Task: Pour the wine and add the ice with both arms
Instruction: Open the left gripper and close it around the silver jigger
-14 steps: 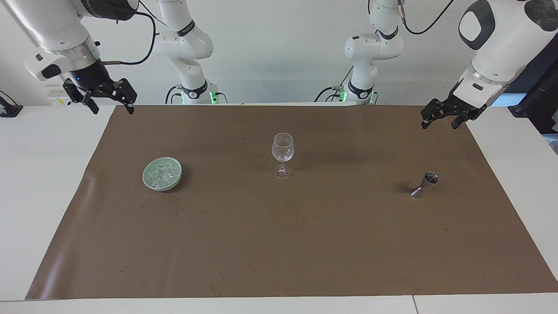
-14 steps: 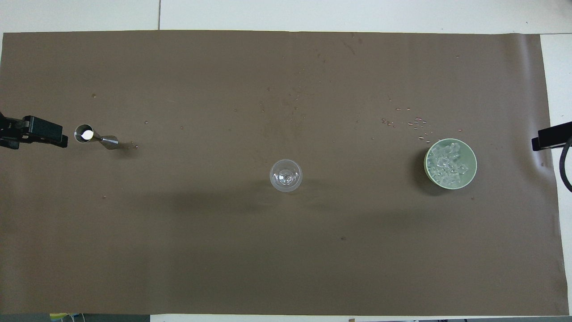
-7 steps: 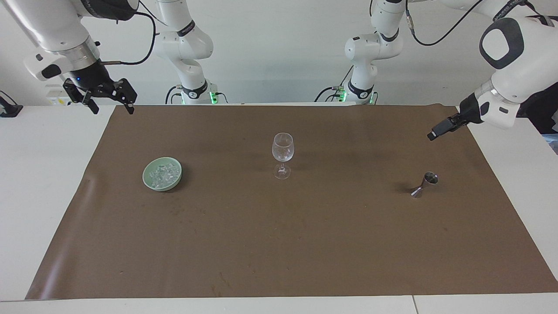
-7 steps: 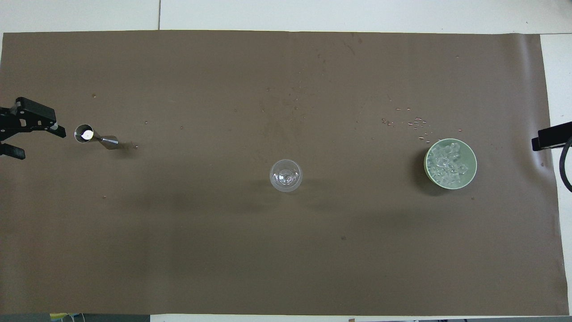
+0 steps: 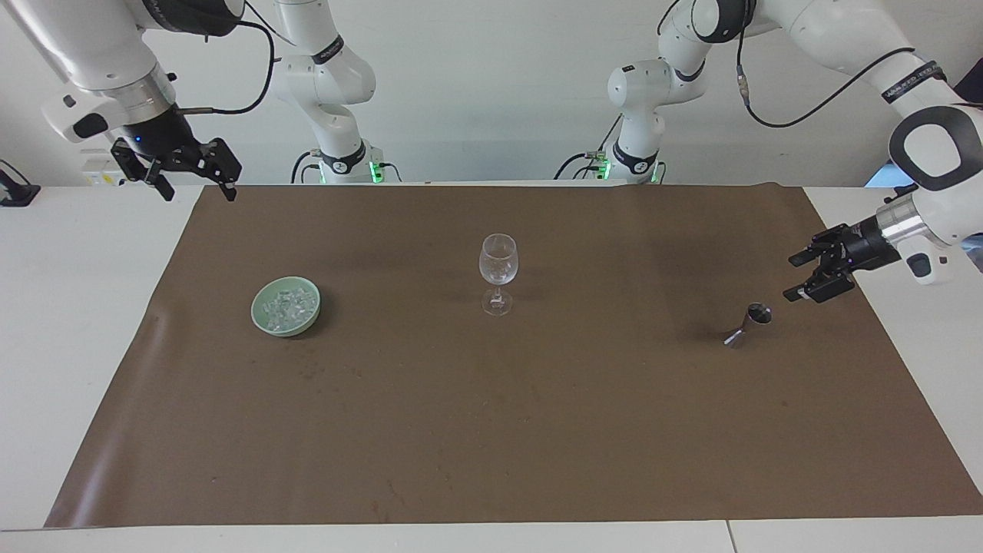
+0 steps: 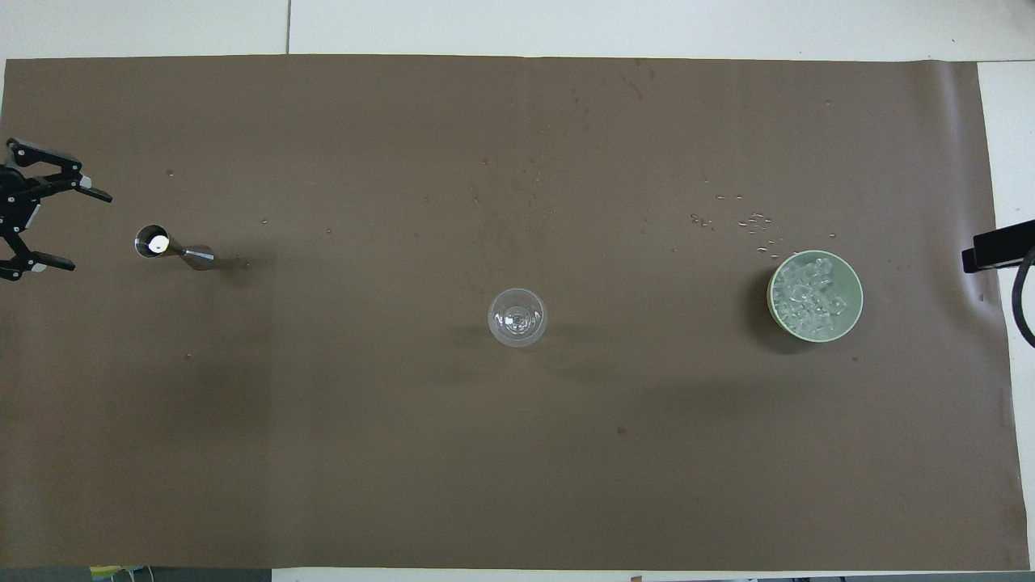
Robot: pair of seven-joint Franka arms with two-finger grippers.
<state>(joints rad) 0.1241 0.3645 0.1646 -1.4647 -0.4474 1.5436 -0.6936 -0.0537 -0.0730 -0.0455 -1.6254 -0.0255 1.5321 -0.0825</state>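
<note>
I see a bright glint point(image 6: 158, 244) lying flat in the cup, so the steel jigger point(image 6: 176, 248) will pour clear liquid when I tip it over the wine glass.
A clear stemmed wine glass point(image 5: 498, 269) point(image 6: 517, 317) stands upright and empty at the mat's middle. The ice point(image 5: 288, 307) point(image 6: 811, 301) is heaped in a pale green bowl point(image 5: 257, 311) point(image 6: 857, 295) toward the right arm's end. A steel jigger point(image 5: 746, 325) point(image 6: 170, 246) stands toward the left arm's end; a bright glint shows in its cup, and I cannot make out any wine. My left gripper point(image 5: 795, 278) point(image 6: 89, 232) is open, low over the mat's edge beside the jigger, its fingers pointing at it without touching. My right gripper point(image 5: 197, 192) point(image 6: 982, 246) waits open above the middle of the mat's short edge, on the bowl's side.
A brown mat point(image 5: 491, 430) covers most of the white table point(image 5: 77, 307). Small droplets point(image 6: 748, 220) lie on the mat just farther from the robots than the bowl. Both arm bases stand at the robots' edge of the table.
My left arm has swung down and out toward the jigger, its wrist turning so the open fingers face it. The right arm, glass, bowl and jigger have not moved.
</note>
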